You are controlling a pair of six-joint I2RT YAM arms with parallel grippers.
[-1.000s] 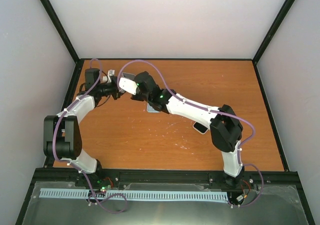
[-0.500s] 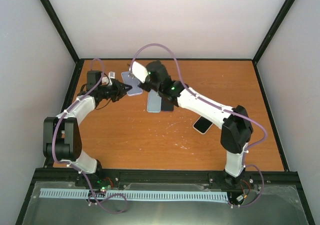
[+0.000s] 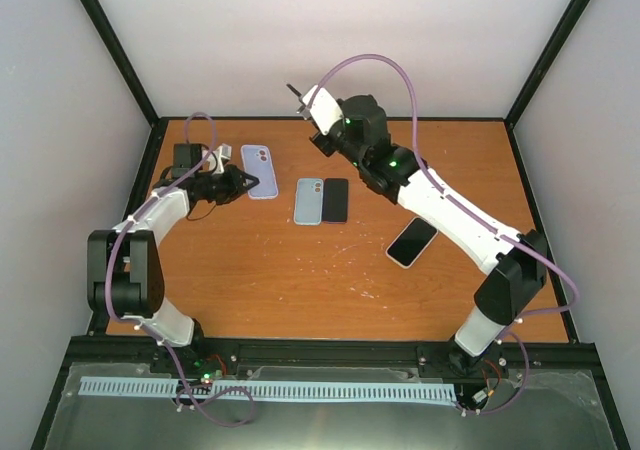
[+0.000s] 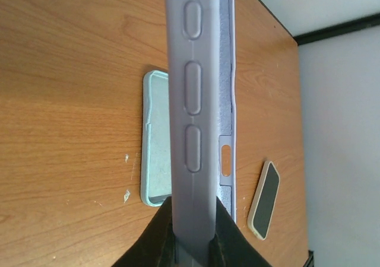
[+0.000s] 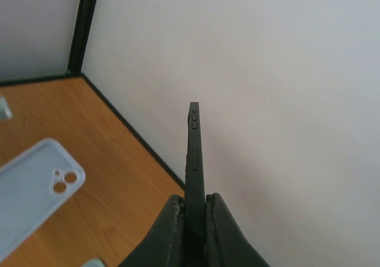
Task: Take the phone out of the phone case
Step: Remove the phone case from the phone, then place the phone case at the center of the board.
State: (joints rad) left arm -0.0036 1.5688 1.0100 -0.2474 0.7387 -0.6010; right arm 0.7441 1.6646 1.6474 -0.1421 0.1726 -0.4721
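Note:
The empty lavender case (image 3: 260,171) is still at an angle to the light-blue case. My left gripper should next turn the lavender case parallel to it and lower it onto the open wood (image 3: 284,203) alongside until it lies flat.
My left gripper (image 3: 238,182) is shut on the near end of a lavender phone case (image 3: 261,170), which is held in the air above the table's far left. In the left wrist view the case (image 4: 193,101) stands edge-on between my fingers, and its inside looks empty. My left gripper (image 4: 193,222) clamps its lower end. My right gripper (image 3: 310,112) is raised high near the back wall and shut on a thin dark phone (image 3: 296,95). In the right wrist view the phone (image 5: 194,154) sticks up edge-on from my right gripper (image 5: 194,200), with the lavender case (image 5: 32,190) below at the left.
A light-blue case (image 3: 309,201) and a black phone (image 3: 335,200) lie side by side mid-table. A phone in a cream case (image 3: 413,242) lies further right. The light-blue case (image 4: 155,142) and the cream-cased phone (image 4: 264,199) also show in the left wrist view.
My right gripper has pulled the dark phone away from the lavender case and lifted it up and back to the right. My left gripper has kept hold of the case.

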